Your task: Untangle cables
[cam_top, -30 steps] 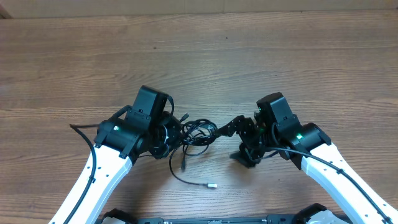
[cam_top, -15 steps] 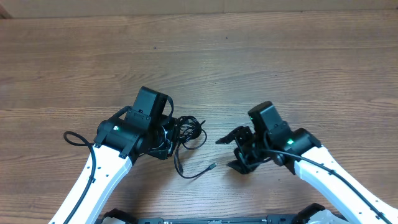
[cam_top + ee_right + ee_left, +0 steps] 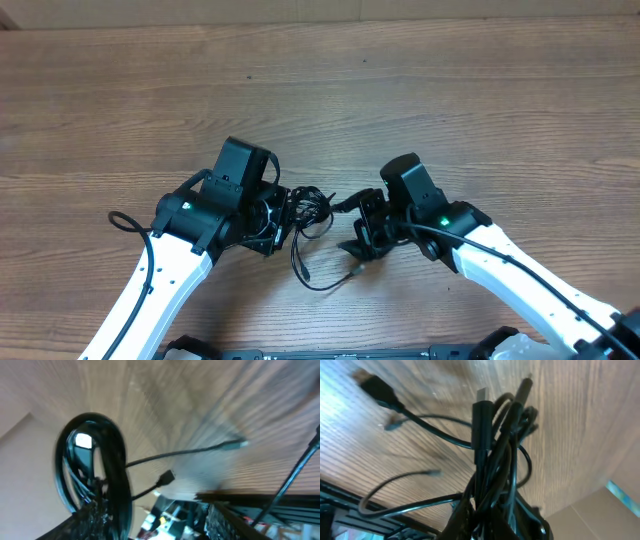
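My left gripper is squeezing the bundle's cables [image 3: 507, 452] together, so I should set the bundle down and lift its loops [image 3: 318, 203] with my right gripper before my left gripper comes back.
The cables [image 3: 308, 208] form a black knot between my two grippers at the table's near middle. My left gripper [image 3: 278, 218] is shut on that knot from the left. In the left wrist view the bundle [image 3: 490, 465] rises out of the left gripper [image 3: 492, 512], and plug ends [image 3: 376, 387] stick out loose. One loose tail [image 3: 318, 283] curls toward the front edge. My right gripper [image 3: 350, 227] stands just right of the knot with its fingers spread and nothing between them. The blurred right wrist view shows two cable ends [image 3: 166, 478] over the wood.
The wooden table [image 3: 420, 90] runs far back to a pale edge at the top. A thicker arm wire [image 3: 120, 221] loops out left of the left arm. The robot's base frame [image 3: 330, 353] lies along the near edge.
My right gripper has moved left, up to the knot, and its jaws have narrowed somewhat. The loose tail has shifted on the table. The left gripper has kept its place and grip.
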You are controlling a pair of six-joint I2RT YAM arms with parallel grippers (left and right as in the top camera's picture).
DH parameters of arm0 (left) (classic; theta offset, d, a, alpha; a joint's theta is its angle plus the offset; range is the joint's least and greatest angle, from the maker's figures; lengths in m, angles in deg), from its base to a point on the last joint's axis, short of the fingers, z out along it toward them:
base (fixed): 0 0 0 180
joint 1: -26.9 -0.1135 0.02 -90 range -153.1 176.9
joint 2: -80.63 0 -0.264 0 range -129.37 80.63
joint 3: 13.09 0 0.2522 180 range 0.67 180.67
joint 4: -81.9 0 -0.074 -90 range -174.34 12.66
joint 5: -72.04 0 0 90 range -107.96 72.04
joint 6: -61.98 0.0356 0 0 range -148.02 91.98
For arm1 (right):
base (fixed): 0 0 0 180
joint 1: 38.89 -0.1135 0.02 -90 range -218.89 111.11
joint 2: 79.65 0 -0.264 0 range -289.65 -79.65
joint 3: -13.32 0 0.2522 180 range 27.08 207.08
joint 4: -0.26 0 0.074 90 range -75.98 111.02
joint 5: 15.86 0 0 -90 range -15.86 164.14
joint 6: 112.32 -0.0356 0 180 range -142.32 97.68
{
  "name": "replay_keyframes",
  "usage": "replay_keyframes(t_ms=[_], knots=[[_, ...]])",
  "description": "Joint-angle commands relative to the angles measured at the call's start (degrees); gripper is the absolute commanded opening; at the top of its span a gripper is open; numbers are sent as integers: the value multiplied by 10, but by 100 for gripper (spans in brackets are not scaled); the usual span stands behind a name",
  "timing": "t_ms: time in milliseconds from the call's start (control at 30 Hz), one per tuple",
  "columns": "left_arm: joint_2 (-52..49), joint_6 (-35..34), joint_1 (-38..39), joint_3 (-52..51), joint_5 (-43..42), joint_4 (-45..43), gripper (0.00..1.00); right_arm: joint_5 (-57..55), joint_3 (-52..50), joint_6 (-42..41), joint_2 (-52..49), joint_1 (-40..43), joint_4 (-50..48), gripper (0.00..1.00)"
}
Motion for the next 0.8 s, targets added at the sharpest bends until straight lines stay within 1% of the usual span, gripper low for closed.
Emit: replay_keyframes(t_ms=[0, 100, 200, 267, 333, 367, 433, 500, 567, 600, 633, 667, 733, 767], knots=[[9, 29, -1, 7, -29, -17, 8, 47, 0, -25, -27, -3, -54, 59], [9, 42, -1, 7, -33, -19, 9, 64, 0, -36, -40, -3, -115, 54], [9, 45, -1, 7, -33, -20, 8, 74, 0, -72, -41, -14, -138, 48], [9, 45, -1, 7, -33, -28, 8, 65, 0, -78, -41, -28, -144, 34], [9, 45, -1, 7, -32, -35, 8, 47, 0, -76, -41, -34, -133, 25], [9, 45, -1, 7, -32, -36, 8, 27, 0, -68, -41, -35, -118, 15], [9, 45, -1, 7, -31, -36, 8, -22, 0, -41, -41, -35, -87, 4], [9, 58, -1, 7, -23, -36, 8, -75, 0, -17, -41, -34, -52, 4], [9, 92, -1, 7, -3, -35, 11, -105, 0, 10, -41, -33, -36, 4], [9, 120, -1, 7, 13, -34, 19, -119, 0, 29, -41, -33, -34, 4], [9, 153, -1, 7, 31, -34, 30, -132, 0, 47, -40, -33, -34, 4], [9, 188, -1, 7, 48, -34, 50, -143, 1, 61, -39, -33, -33, 4], [9, 267, -5, 7, 66, -34, 75, -172, 2, 76, -35, -33, -15, 4], [9, 302, -11, 7, 62, -33, 80, -186, 4, 76, -30, -32, 4, 4]])
